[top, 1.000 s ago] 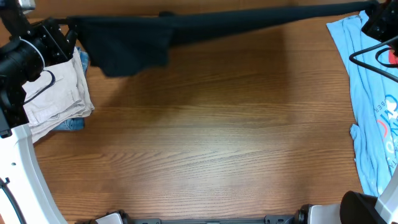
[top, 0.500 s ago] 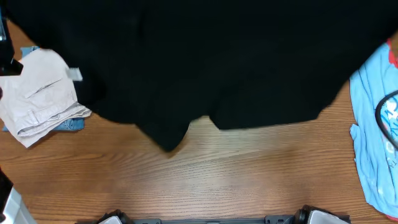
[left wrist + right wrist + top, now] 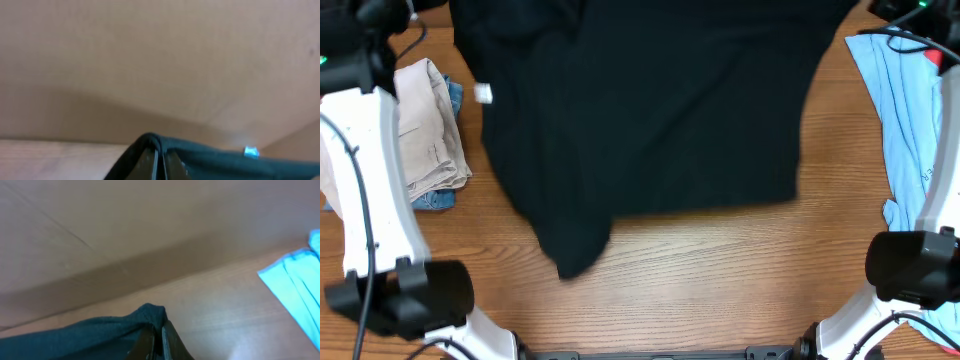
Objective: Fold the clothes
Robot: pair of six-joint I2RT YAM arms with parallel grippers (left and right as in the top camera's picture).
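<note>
Next, I pull both grippers down toward the table's front (image 3: 690, 255) to lay the black shirt flat before I fold it, because the shirt hangs from both raised grippers with its lower edge drooping (image 3: 574, 248).
The large black shirt (image 3: 650, 110) hangs spread over the back and middle of the table, its lower edge drooping to a point at the left front. A small white label (image 3: 483, 94) shows at its left edge. My left gripper (image 3: 161, 162) is shut on a fold of the black shirt (image 3: 210, 160). My right gripper (image 3: 156, 342) is shut on another corner of the black shirt (image 3: 95, 335). Both grippers sit beyond the top corners of the overhead view.
Folded beige trousers (image 3: 425, 130) lie at the left over a bit of blue denim (image 3: 435, 200). A light-blue tee (image 3: 910, 130) lies along the right edge and shows in the right wrist view (image 3: 300, 280). Bare wooden table (image 3: 720, 280) shows at the front.
The shirt went from a stretched band at the back edge to a wide sheet swung forward over the table, then its drooping point came a little further forward. Both arms are now in the overhead view's sides.
</note>
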